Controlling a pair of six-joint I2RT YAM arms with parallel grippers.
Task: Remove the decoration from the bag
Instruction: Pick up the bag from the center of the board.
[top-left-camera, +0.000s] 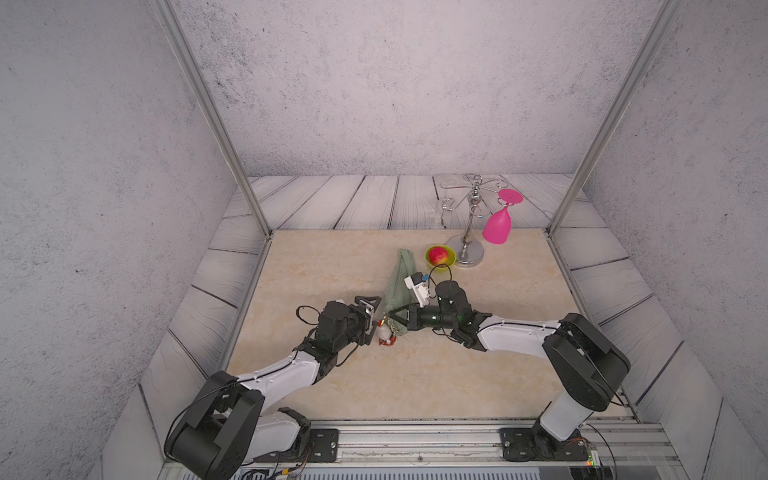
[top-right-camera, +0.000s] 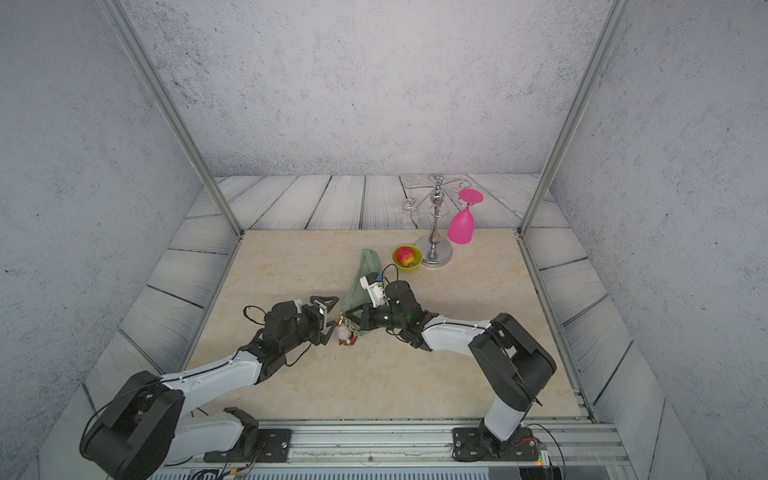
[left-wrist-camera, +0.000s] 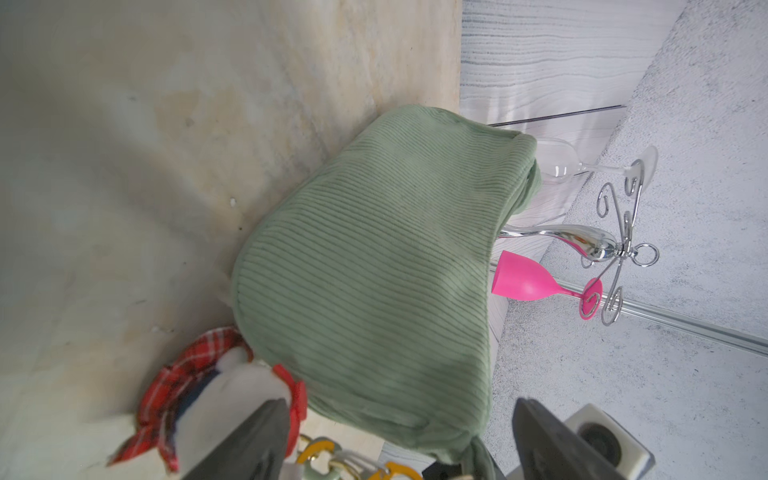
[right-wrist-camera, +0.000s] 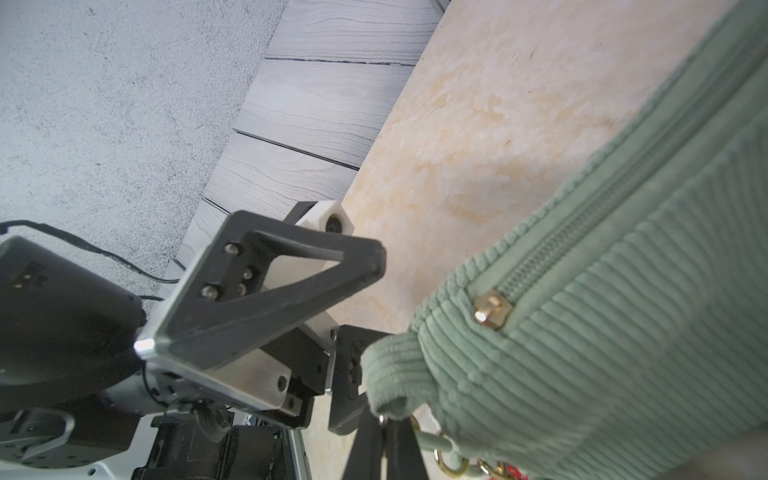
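Note:
The white doll (left-wrist-camera: 236, 408) is resting against my left gripper's finger, so next my left gripper moves back while my right gripper lifts the ring and gold clasps (left-wrist-camera: 340, 459) clear.
The sage-green ribbed bag (top-left-camera: 398, 282) (top-right-camera: 360, 279) lies mid-table, its narrow end towards the arms. The decoration (top-left-camera: 385, 335) (top-right-camera: 345, 335), a small white doll in a red plaid skirt, hangs off that end by gold clasps (left-wrist-camera: 320, 451) and rests on the table. My left gripper (top-left-camera: 376, 316) (left-wrist-camera: 401, 405) is open, its jaws either side of the clasps and the bag's end. One of its fingers (left-wrist-camera: 249, 436) is close to the doll (left-wrist-camera: 216, 386). My right gripper (top-left-camera: 393, 316) (right-wrist-camera: 386, 451) is shut on the ring under the bag's (right-wrist-camera: 623, 291) end tab.
A lime-green bowl (top-left-camera: 428, 257) holding a red-and-yellow fruit sits just behind the bag. Beside it stands a chrome glass rack (top-left-camera: 469, 249), with a pink glass (top-left-camera: 496, 226) and a clear glass (top-left-camera: 441, 208) hanging from it. Metal frame posts stand at the table's back corners.

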